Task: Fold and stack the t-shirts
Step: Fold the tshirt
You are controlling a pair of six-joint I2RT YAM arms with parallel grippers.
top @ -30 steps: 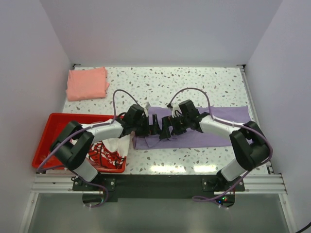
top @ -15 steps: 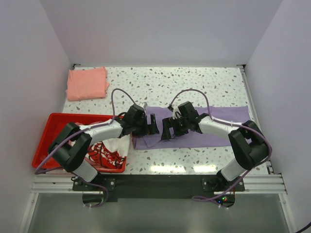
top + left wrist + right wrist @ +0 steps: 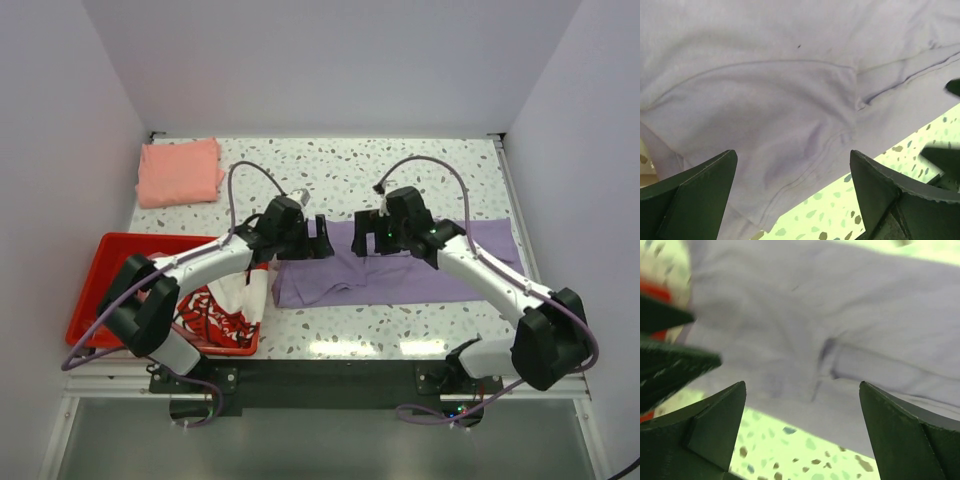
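The purple t-shirt lies crosswise with an end by the red tray, so my left gripper and my right gripper should turn it to run front to back.
The lavender-purple t-shirt lies spread as a long strip across the table's middle and right. It fills the left wrist view and the right wrist view. A folded salmon-pink t-shirt lies at the back left. A white t-shirt with red print hangs in the red tray. My left gripper is open and empty over the purple shirt's far left edge. My right gripper is open and empty just to its right, facing it across a small gap.
The red plastic tray stands at the front left beside the left arm. The speckled tabletop shows behind the purple shirt. White walls close in the left, back and right sides.
Both grippers have drawn back from the purple shirt's middle toward its far edge and moved apart. The shirt now lies flatter, and the right arm has stretched out further.
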